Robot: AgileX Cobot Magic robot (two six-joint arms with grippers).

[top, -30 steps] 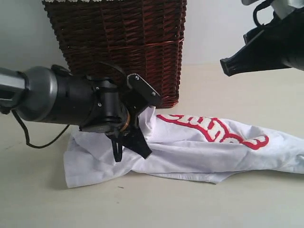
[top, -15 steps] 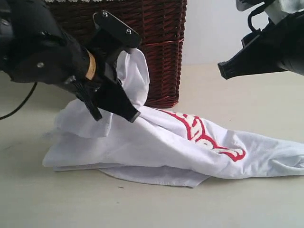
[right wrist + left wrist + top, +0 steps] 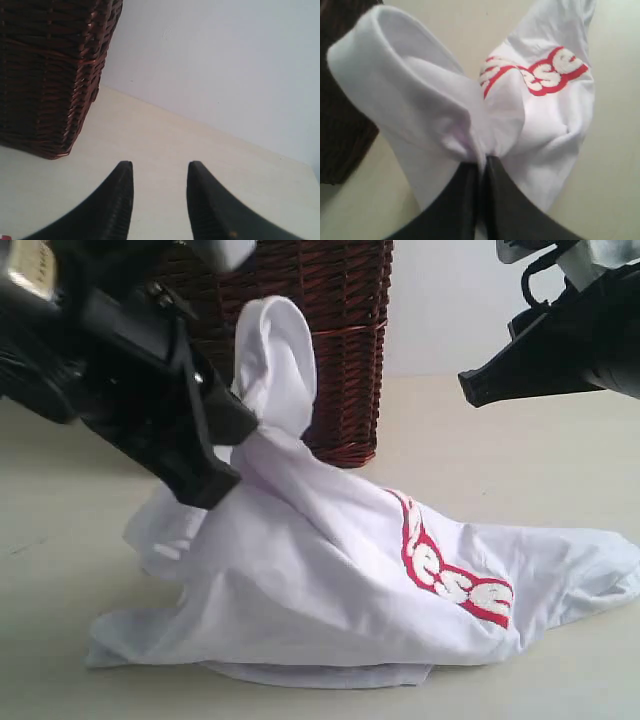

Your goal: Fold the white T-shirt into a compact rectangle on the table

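Note:
The red band gets narrower and runs into a fold (image 3: 408,512) of the white T-shirt (image 3: 310,580). I expect more lettering to open out when I pull the T-shirt's loose end.
The white T-shirt (image 3: 330,590) with its red band of white lettering (image 3: 450,575) lies bunched on the table (image 3: 560,440); one end is lifted into a peak in front of the basket. My left gripper (image 3: 250,430) is shut on that raised fabric, and a loop of cloth stands up above the jaws. In the left wrist view the black fingers (image 3: 465,200) pinch the T-shirt (image 3: 420,110) where it gathers, at the left gripper (image 3: 484,161). My right gripper (image 3: 470,380) hangs high at the right, open and empty, its tips (image 3: 160,167) above bare table.
A dark brown wicker basket (image 3: 330,330) stands at the back of the table, right behind the lifted cloth; it also shows in the right wrist view as the basket (image 3: 45,70). A pale wall (image 3: 225,65) rises behind the table's far edge.
My left gripper has risen and moved toward the camera with the shirt's end, pulling the cloth up into a peak. The lettering has twisted and bunched. The right gripper has stayed still.

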